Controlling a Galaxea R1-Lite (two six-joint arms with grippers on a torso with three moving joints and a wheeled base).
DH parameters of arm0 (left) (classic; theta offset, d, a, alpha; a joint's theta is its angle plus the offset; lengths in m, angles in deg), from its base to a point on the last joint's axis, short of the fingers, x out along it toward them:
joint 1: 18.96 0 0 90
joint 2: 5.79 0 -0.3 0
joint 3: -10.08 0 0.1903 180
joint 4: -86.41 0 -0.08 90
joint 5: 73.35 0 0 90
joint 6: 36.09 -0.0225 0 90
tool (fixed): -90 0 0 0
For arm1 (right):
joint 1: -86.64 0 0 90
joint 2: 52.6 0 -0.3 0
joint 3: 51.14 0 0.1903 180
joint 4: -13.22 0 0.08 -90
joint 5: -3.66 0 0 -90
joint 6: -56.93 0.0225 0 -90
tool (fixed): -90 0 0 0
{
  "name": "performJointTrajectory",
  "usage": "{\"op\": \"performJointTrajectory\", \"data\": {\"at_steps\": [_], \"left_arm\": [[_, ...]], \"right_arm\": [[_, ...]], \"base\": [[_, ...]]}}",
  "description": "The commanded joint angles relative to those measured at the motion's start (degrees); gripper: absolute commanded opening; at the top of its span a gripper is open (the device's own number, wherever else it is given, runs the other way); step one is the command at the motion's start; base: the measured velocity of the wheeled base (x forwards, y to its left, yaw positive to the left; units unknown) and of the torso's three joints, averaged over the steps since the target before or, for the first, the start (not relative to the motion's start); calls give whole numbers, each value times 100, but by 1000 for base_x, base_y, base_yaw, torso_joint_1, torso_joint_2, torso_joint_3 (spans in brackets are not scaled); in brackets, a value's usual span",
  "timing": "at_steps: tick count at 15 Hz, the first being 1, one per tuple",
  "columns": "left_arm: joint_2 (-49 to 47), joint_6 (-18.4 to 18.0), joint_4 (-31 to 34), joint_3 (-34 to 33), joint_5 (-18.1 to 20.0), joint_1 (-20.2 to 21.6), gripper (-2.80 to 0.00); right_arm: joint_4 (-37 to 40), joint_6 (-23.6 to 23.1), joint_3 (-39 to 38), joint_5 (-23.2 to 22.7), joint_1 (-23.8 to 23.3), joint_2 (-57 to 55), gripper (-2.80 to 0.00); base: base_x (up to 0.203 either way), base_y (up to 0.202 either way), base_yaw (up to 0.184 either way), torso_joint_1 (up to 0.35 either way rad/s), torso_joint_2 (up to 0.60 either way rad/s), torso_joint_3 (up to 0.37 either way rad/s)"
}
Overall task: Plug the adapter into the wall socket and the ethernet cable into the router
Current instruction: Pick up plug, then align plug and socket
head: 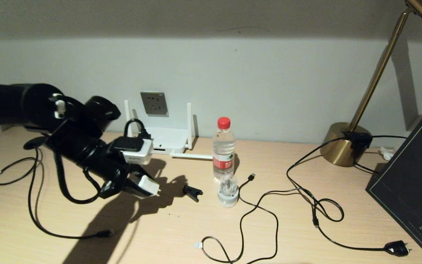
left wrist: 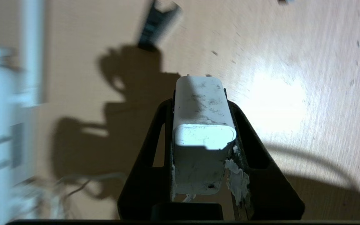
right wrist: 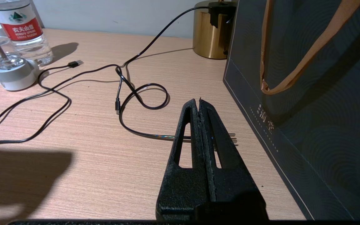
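The white adapter's pins [head: 158, 191] are facing down at the table, so my left gripper needs to move back, go up and turn the pins to face the grey wall socket [head: 154, 103].
My left gripper [head: 141, 186] hangs low over the table in front of the router, shut on the white adapter [head: 149, 184]. The left wrist view shows the scuffed white adapter [left wrist: 200, 125] clamped between both fingers [left wrist: 248, 137]. The grey wall socket [head: 154, 103] sits on the wall behind the white router [head: 167, 141], above and beyond the held adapter. The ethernet cable's clear connector [head: 197, 245] lies loose at the table's front. My right gripper [right wrist: 198, 101] is shut and empty, low over the table beside a dark bag [right wrist: 308, 93]; the head view does not show it.
A water bottle [head: 224, 146], a small white base with a glass dome [head: 228, 192] and a black clip [head: 192, 191] stand right of the adapter. A USB-tipped cable [head: 251, 177], a black mains plug [head: 398, 248] and a brass lamp base [head: 343, 146] lie to the right.
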Motion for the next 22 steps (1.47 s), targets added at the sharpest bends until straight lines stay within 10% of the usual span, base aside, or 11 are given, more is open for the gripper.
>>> {"op": "performJointTrajectory", "data": {"at_steps": [1, 5, 8, 11, 15, 22], "left_arm": [[1370, 585, -468, -206, 150, 193, -280], [2761, 3782, -1368, -984, 227, 538, -280], [2920, 4341, -3651, -2915, 225, 1439, -280], [2540, 4915, -7519, -4816, -6, 1901, -280], [460, 5900, -11001, -5172, -1014, 1759, -280], [-1567, 6981, -12506, -3232, -2526, 701, -280]], "right_arm": [[-2, -5, -202, -2, 0, 0, -280], [-5, -5, -202, -2, 0, -9, -280], [-5, -5, -202, -2, 0, -8, -280], [-5, -5, -202, -2, 0, -9, -280], [-5, -5, -202, -2, 0, -9, -280], [-5, -5, -202, -2, 0, -9, -280]], "base": [[0, 0, 0, 0, 0, 0], [0, 0, 0, 0, 0, 0], [0, 0, 0, 0, 0, 0], [0, 0, 0, 0, 0, 0], [0, 0, 0, 0, 0, 0], [0, 0, 0, 0, 0, 0]]}}
